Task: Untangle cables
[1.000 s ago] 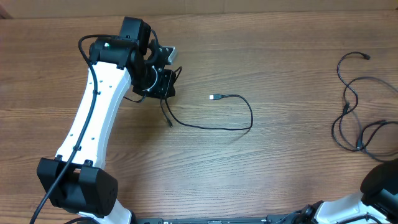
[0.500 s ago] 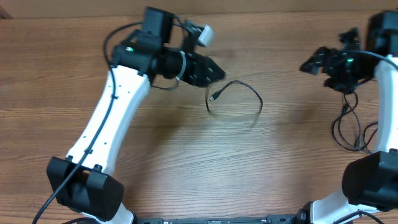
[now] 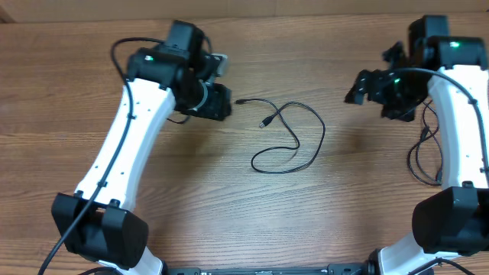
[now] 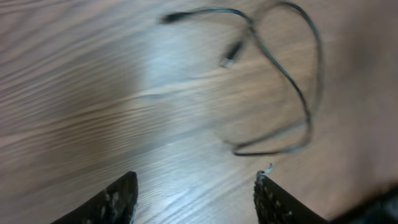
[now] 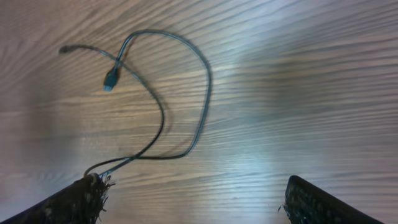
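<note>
The loose black cable is lying away from the cables [image 3: 429, 136] by the robot's right arm, so the robot's right gripper should pinch its loop [image 3: 304, 163] and bring it over to them.
One thin black cable [image 3: 322, 131] lies loose in a crossed loop at the table's middle, with both small plugs on its left side. My left gripper [image 3: 221, 101] is just left of it, open and holding nothing. From the left wrist the cable [image 4: 283, 73] lies ahead of the spread fingers [image 4: 118, 199]. My right gripper [image 3: 359, 85] hovers to the right of the loop, open wide. In the right wrist view the cable [image 5: 209, 74] lies ahead, and its near bend passes behind the left fingertip [image 5: 84, 199]. More cables [image 3: 412, 162] lie tangled at the right edge, partly under the right arm.
The white left arm [image 3: 122, 153] crosses the table's left half, and the right arm [image 3: 458, 122] runs along the right edge. Bare wooden tabletop [image 3: 229, 214] stretches in front of the loop.
The left gripper has let go of the cable, opened and drawn back left. The cable now lies in a wider loop. The right arm has come in from the right and opened further.
</note>
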